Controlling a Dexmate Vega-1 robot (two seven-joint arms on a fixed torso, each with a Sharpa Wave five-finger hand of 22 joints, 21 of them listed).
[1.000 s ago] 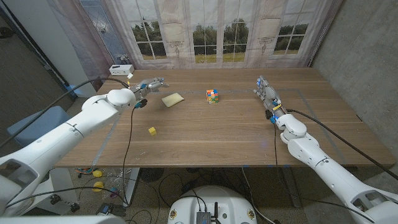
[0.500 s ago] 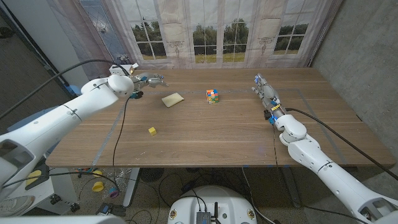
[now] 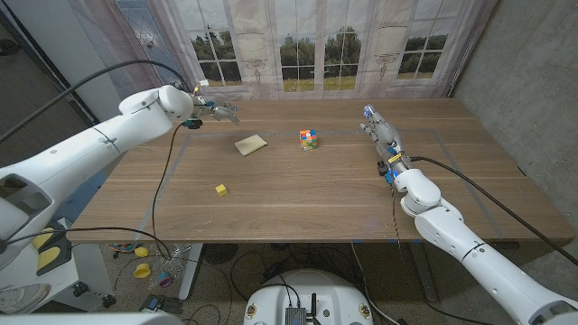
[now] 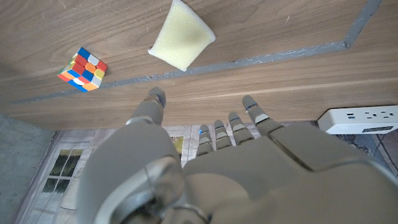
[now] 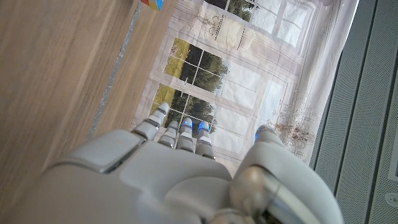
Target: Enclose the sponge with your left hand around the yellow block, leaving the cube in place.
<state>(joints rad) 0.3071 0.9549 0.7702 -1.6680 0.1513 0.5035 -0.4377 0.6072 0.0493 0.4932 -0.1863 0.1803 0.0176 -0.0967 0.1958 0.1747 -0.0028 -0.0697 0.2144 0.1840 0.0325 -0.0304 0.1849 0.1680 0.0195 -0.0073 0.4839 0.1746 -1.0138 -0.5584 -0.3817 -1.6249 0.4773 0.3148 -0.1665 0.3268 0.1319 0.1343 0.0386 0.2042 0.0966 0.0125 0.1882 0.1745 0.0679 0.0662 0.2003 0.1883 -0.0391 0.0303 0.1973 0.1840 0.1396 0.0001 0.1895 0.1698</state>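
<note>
I expect the pale yellow sponge [image 3: 251,144] to bend between my fingers when I squeeze it around the yellow block, because it is a thin pad with softly curved edges [image 4: 199,22].
A pale yellow sponge [image 3: 251,143] lies on the wooden table [image 3: 298,194], left of a multicoloured cube [image 3: 309,139]. A small yellow block [image 3: 220,190] sits nearer the front, apart from both. My left hand [image 3: 217,110] hovers at the table's far left, behind the sponge, fingers spread and holding nothing. In the left wrist view the sponge [image 4: 181,42] and the cube [image 4: 83,69] lie beyond my left hand [image 4: 205,162]. My right hand [image 3: 380,129] stands at the far right of the table, fingers extended, empty; the right wrist view shows my right hand [image 5: 180,168] with fingers straight.
A white power strip [image 3: 176,100] sits at the far left corner, also seen as the power strip [image 4: 359,119] in the left wrist view. Grey tape lines [image 3: 433,135] mark the table. Curtains and a window backdrop stand behind the far edge.
My left hand has turned nearly in place, its fingers now pointing more toward the sponge. My right hand has shifted slightly left. Sponge, cube and block have not moved.
</note>
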